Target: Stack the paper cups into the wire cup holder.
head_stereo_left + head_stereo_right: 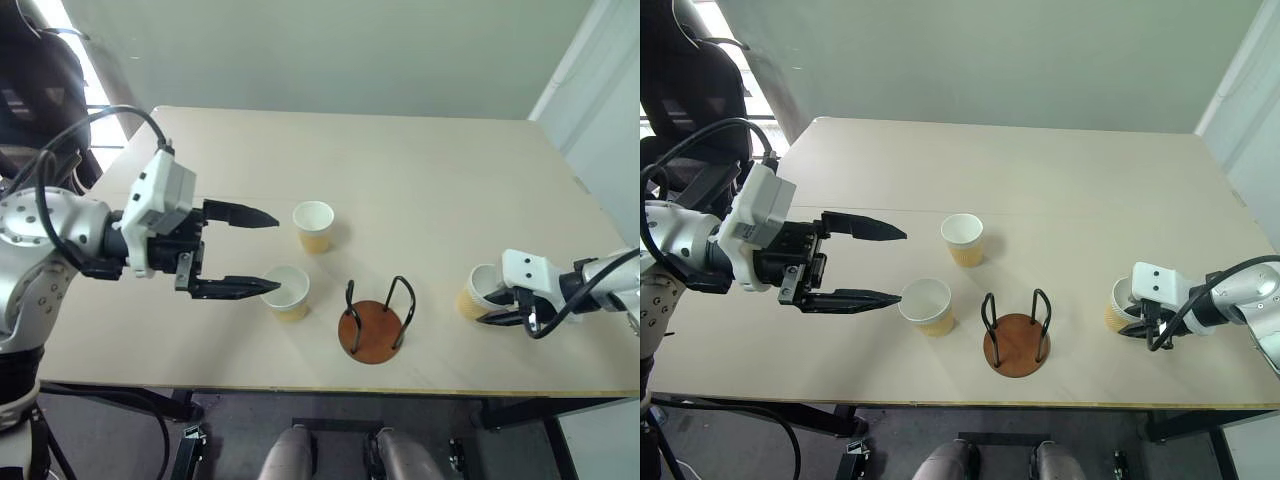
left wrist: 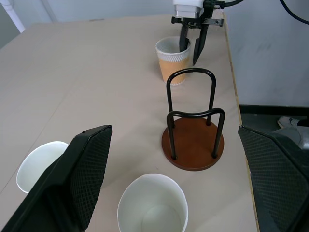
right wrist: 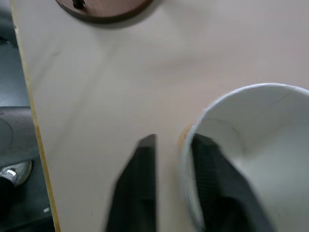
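I see that the front paper cup (image 1: pixel 288 292) gets narrower from its wide rim to its base (image 1: pixel 291 314), so I expect it to sit deep inside another cup when I lower it.
Three tan paper cups with white insides stand upright on the table. One cup (image 1: pixel 313 226) is at the middle, a second (image 1: pixel 288 292) is just in front of it, and the third (image 1: pixel 478 292) is at the right. The wire cup holder (image 1: pixel 372 325), a brown disc with two black loops, stands empty between them near the front edge. My left gripper (image 1: pixel 275 252) hovers open beside the two middle cups, holding nothing. My right gripper (image 3: pixel 174 140) is closing on the wall of the right cup (image 3: pixel 251 145), one finger inside and one outside.
The beige table (image 1: pixel 450 170) stretches far back and to both sides. Its front edge (image 1: pixel 300 385) runs close to the holder. A black chair (image 1: pixel 690 70) stands off the table's far left corner.
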